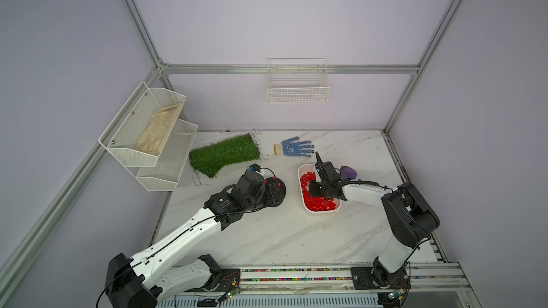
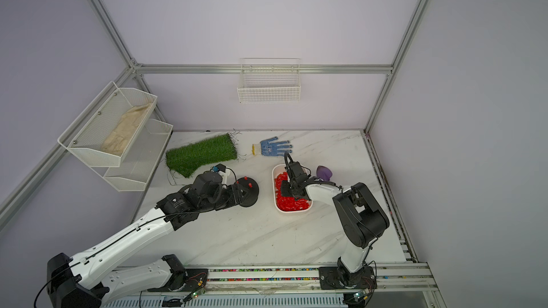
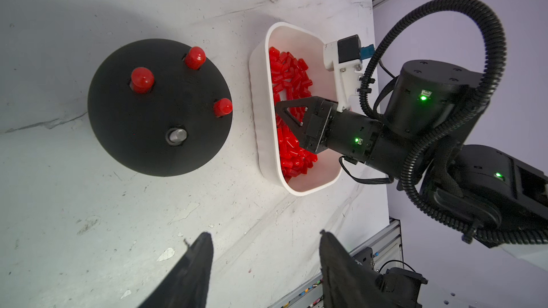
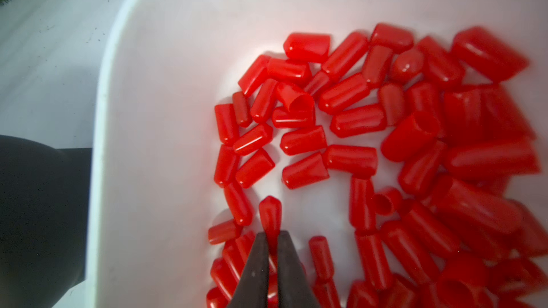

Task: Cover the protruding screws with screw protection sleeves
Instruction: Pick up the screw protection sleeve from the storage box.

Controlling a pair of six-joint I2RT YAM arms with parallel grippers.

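Observation:
The robot's right gripper is pinching the sleeve by its open end (image 4: 273,244), so the robot's left gripper should take hold of the sleeve by its closed tip (image 4: 270,206) before it covers the silvery screw.
A black dome base (image 3: 160,108) stands on the table, also in both top views (image 1: 278,192) (image 2: 251,195). Three of its protruding screws wear red caps (image 3: 141,80); one bare silvery screw (image 3: 177,135) sticks up. My left gripper (image 3: 266,235) hovers open and empty beside the base. To the base's right, a white tray (image 3: 261,143) (image 4: 100,114) holds several red screw protection sleeves (image 4: 350,119). My right gripper (image 4: 273,234) is down inside the tray, shut on one sleeve (image 4: 270,214) that is pinched at its end.
A green turf mat (image 1: 224,154) and a blue-dotted glove (image 1: 293,147) lie behind the base and tray. A purple object (image 1: 348,171) sits right of the tray. White mesh shelves (image 1: 148,131) hang on the left wall, a wire basket (image 1: 298,84) on the back wall.

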